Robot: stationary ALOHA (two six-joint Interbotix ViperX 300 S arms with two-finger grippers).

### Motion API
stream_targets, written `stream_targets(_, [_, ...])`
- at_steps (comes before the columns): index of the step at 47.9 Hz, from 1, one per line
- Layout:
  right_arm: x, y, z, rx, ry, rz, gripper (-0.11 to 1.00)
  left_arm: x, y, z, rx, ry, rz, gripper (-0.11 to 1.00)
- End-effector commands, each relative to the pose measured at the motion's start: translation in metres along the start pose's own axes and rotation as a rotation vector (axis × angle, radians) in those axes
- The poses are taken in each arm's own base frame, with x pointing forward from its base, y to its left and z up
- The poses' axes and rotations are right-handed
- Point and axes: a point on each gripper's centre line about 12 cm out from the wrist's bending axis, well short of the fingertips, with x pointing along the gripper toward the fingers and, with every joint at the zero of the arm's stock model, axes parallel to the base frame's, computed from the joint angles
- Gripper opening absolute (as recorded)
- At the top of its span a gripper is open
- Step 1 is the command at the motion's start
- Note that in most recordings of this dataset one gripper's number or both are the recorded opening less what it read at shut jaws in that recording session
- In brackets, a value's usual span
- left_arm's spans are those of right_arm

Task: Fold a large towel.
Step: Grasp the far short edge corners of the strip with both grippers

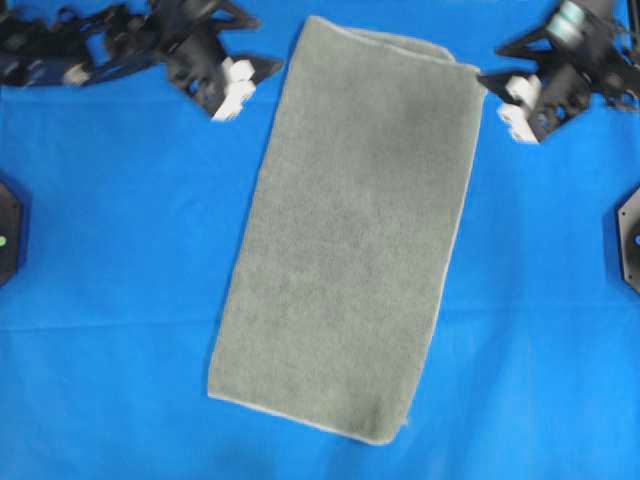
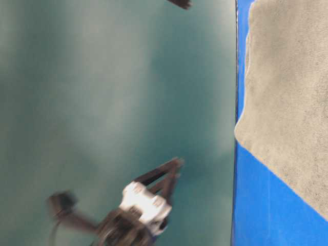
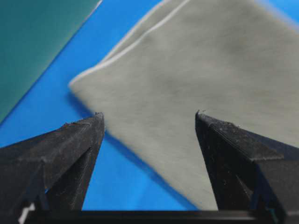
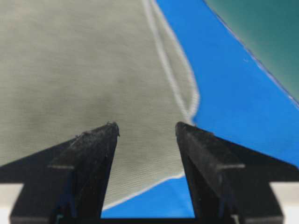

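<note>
My gripper will fold both layers together when it carries the towel's far end over toward the towel's near end, because doubled hem lines show there.
The grey-green towel lies flat on the blue sheet as a long, slightly tilted rectangle, and doubled hem lines at its far end show two layers. My left gripper hovers open beside the towel's far left corner, touching nothing. In the left wrist view the towel fills the area ahead of the open left gripper. My right gripper stands open beside the far right corner. Its wrist view shows the towel and its pale hem below the empty right gripper.
The blue sheet covers the whole table. Black fixtures sit at the left edge and the right edge. In the table-level view a teal wall stands behind the sheet, with one blurred arm in front of it.
</note>
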Motion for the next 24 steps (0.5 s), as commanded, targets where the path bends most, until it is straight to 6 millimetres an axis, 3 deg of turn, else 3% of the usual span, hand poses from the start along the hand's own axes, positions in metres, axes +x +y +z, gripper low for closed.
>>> stream_targets(1, [0.024, -0.006, 0.007, -0.009, 0.042, -0.023, 0.58, 0.022, 0.002, 0.008, 0.006, -0.011, 0.005, 0.74])
stream_targets(14, [0.088, -0.018, -0.008, -0.033, 0.179, -0.042, 0.58, 0.092, 0.017, -0.018, -0.003, 0.074, 0.034, 0.74])
stream_targets(24, [0.112, -0.038, -0.017, 0.000, 0.193, -0.047, 0.57, 0.113, 0.038, -0.042, -0.027, 0.140, 0.070, 0.74])
